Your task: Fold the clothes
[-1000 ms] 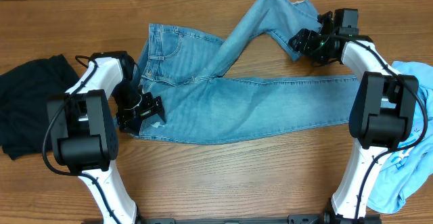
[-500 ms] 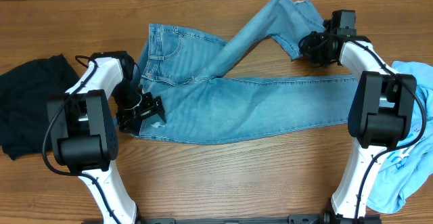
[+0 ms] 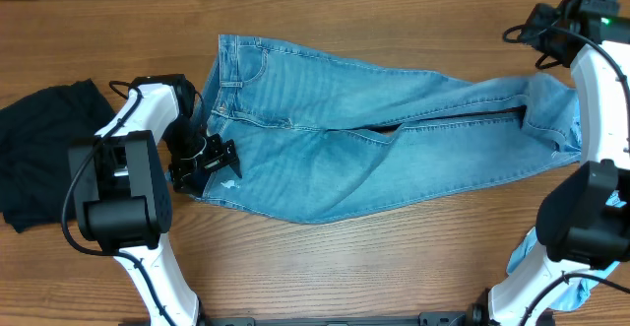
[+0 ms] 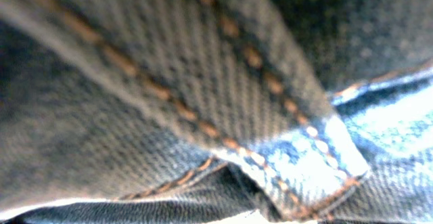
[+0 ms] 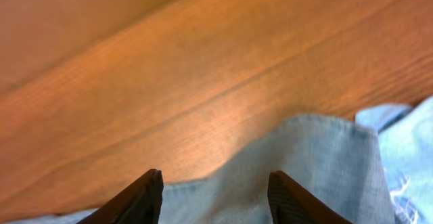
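Observation:
The jeans are curved with the far leg end bunched [image 3: 549, 109], so my left gripper should tug the waistband [image 3: 224, 78] toward the black garment to straighten the legs before I fold.
Light-wash blue jeans [image 3: 394, 139] lie flat across the table, waistband to the left and both legs stretched side by side to the right. At the waist's near corner sits my left gripper [image 3: 205, 159]. Its wrist view is filled with close, blurred denim and orange seam stitching [image 4: 223, 102], and its fingers are hidden. Raised near the back right corner, my right gripper [image 3: 563, 23] [image 5: 215, 200] is open. Its dark fingertips [image 5: 145, 197] frame a pale denim leg end [image 5: 311, 163] below, with nothing held between them.
A black garment [image 3: 39, 154] lies crumpled at the left edge. A sky-blue T-shirt [image 3: 529, 245] peeks out behind the right arm's base [image 3: 581, 223]. Bare wooden table [image 3: 345, 267] runs along the front and behind the jeans.
The right gripper carried the bent upper leg out to the right, laying it straight beside the other leg, then let go and rose toward the back right corner. The left arm stayed still.

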